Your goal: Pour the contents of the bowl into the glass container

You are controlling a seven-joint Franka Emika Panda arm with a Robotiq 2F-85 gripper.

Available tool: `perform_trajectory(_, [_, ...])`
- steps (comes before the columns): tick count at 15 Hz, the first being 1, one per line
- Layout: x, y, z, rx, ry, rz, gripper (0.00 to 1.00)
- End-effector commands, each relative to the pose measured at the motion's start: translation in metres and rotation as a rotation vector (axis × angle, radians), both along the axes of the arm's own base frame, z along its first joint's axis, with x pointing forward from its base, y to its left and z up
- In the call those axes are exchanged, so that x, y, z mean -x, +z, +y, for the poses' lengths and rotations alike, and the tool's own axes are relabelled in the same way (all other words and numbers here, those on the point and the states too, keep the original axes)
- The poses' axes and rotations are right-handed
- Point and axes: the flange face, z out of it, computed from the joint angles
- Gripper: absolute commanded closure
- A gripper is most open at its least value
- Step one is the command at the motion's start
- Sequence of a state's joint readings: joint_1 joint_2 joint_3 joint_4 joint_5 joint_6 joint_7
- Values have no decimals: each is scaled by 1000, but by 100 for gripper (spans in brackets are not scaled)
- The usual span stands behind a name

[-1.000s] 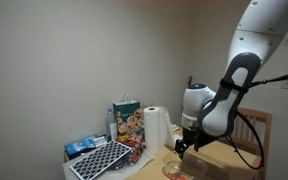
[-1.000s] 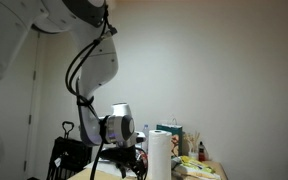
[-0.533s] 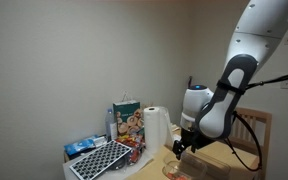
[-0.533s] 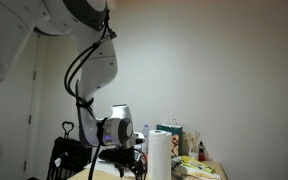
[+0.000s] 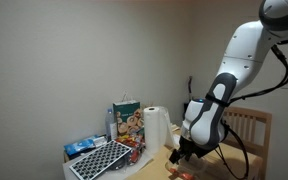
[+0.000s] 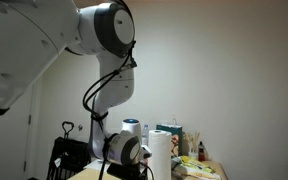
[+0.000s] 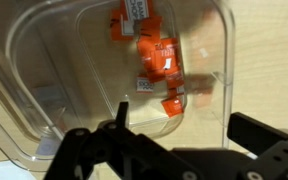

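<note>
Orange packets (image 7: 162, 58) lie together inside the bowl's curved clear edge. The clear bowl (image 7: 202, 95) will carry them along inside when I lift it.
In the wrist view a clear glass container (image 7: 44, 120) with rounded corners sits on the pale wooden table. Several orange packets (image 7: 159, 60) lie inside it. A faint curved clear edge (image 7: 174, 100) shows among the packets; I cannot tell if it is the bowl. My gripper (image 7: 196, 125) hovers just above the container's near side, with its black fingers wide apart and nothing between them. In both exterior views the arm is bent low over the table; the gripper (image 5: 180, 155) is near the tabletop, and the container is in sight under it in one view but hidden in the other.
A paper towel roll (image 5: 157, 128) (image 6: 162, 155) and a colourful bag (image 5: 127, 122) stand at the table's far side, and a grid-patterned flat object lies at its near left corner. A wooden chair (image 5: 249, 125) is behind the arm. Bare table (image 7: 269, 60) lies beside the container.
The arm has dropped lower toward the table in both exterior views, bringing the gripper down close over the container.
</note>
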State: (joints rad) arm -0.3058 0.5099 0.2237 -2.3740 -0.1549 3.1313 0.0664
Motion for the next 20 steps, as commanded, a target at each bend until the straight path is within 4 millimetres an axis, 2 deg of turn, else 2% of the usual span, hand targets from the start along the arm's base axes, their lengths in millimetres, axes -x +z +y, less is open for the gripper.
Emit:
perform_trajectory(1, [-2,-1,0,1,0,-1,0])
perform_trajectory(5, [-7,15,13,-13,-45,0,0])
perform_trajectory(8, [-9,33,38,-9,-68,37,0])
perform_trajectory(10, [-8,32,51,9,-88,73,0])
perform_trajectory(11, [-14,24,43,-4,-56,46,0])
perform_trajectory(13, [-13,28,55,8,-60,59,0])
perform_trajectory(15, [-11,24,58,-4,-58,69,0])
perform_trajectory(17, [-8,20,58,-20,-68,82,26])
perform_trajectory(20, [-5,13,54,-22,-102,105,46])
